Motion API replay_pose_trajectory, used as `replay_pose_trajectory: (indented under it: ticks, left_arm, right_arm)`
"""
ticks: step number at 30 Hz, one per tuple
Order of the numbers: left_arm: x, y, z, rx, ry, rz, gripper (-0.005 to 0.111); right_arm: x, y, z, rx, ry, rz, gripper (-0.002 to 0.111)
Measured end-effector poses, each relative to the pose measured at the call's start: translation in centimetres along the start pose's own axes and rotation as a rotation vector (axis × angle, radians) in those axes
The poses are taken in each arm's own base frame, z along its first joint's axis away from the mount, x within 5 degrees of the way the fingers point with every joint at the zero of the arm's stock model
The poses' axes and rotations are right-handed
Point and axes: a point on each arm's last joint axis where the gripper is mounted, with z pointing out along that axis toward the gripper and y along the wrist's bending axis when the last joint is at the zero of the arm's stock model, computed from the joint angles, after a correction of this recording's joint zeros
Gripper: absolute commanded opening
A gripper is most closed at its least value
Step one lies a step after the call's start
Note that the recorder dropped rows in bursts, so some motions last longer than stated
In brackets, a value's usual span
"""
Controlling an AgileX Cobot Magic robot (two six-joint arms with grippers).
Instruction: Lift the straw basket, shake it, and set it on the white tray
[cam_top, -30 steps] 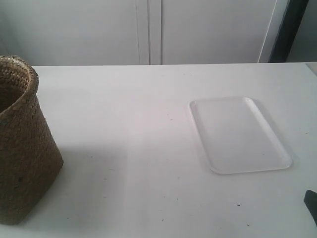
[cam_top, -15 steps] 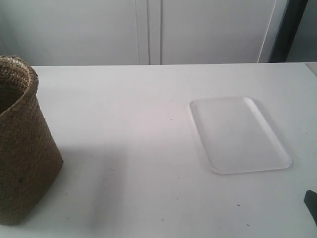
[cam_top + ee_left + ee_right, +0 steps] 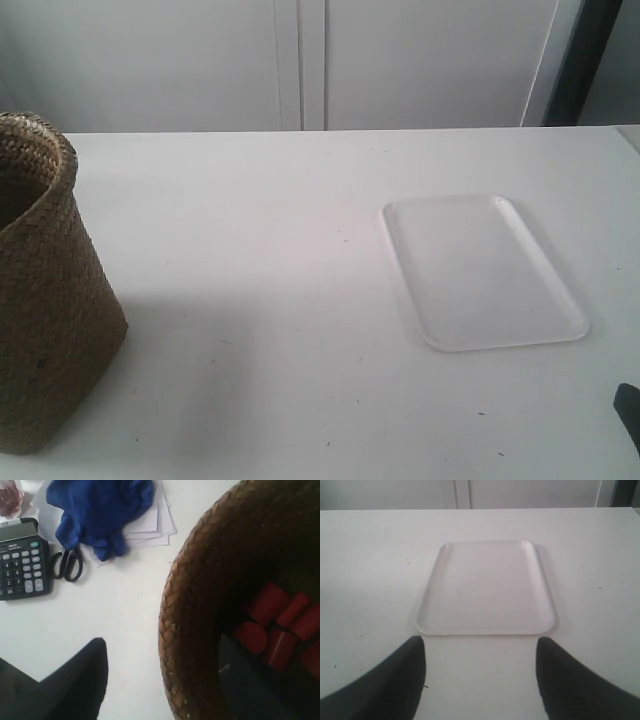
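Observation:
My gripper will shake the straw basket. The red cylinders (image 3: 268, 603) lie loose deep below the braided rim (image 3: 173, 602), so they will tumble around but stay inside.
The straw basket (image 3: 50, 300) stands on the white table at the exterior view's left edge, partly cut off. In the left wrist view its braided rim (image 3: 175, 625) runs between my left gripper's (image 3: 160, 642) jaws: one dark finger (image 3: 75, 680) is outside the basket with a wide gap to the weave, the other (image 3: 245, 680) is inside. The gripper is open. The white tray (image 3: 480, 270) lies flat and bare at the exterior view's right. My right gripper (image 3: 480, 642) is open just short of the tray's near rim (image 3: 485, 630), holding nothing.
Several red cylinders (image 3: 272, 625) lie inside the basket. Beside it on the table are a black calculator (image 3: 22, 560), scissors (image 3: 67, 565), a blue cloth (image 3: 100, 510) and white papers (image 3: 150, 525). A dark arm part (image 3: 628, 410) shows at the exterior view's lower right corner.

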Motion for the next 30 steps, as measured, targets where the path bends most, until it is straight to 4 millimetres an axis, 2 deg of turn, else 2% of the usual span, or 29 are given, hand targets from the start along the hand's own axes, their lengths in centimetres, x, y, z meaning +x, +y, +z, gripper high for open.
replay_pose_trajectory:
  ticks: [8, 14, 18, 25, 30]
  left_arm:
    - [-0.9, -0.3, 1.6, -0.056, 0.038, 0.033, 0.067]
    - [-1.6, -1.0, 3.5, -0.055, 0.098, 0.037, 0.067]
    - [-2.0, -0.6, 5.0, -0.019, 0.142, -0.03, 0.067]
    - [-2.4, 1.0, 6.1, 0.086, 0.136, -0.143, 0.067]
    - [-1.9, 0.7, 8.8, 0.142, 0.187, -0.159, 0.067]
  right_arm:
    - [0.0, 0.0, 0.0, 0.0, 0.0, 0.0, 0.06]
    - [0.0, 0.0, 0.0, 0.0, 0.0, 0.0, 0.06]
    - [0.0, 0.0, 0.0, 0.0, 0.0, 0.0, 0.06]
    - [0.0, 0.0, 0.0, 0.0, 0.0, 0.0, 0.06]
    - [0.0, 0.0, 0.0, 0.0, 0.0, 0.0, 0.06]
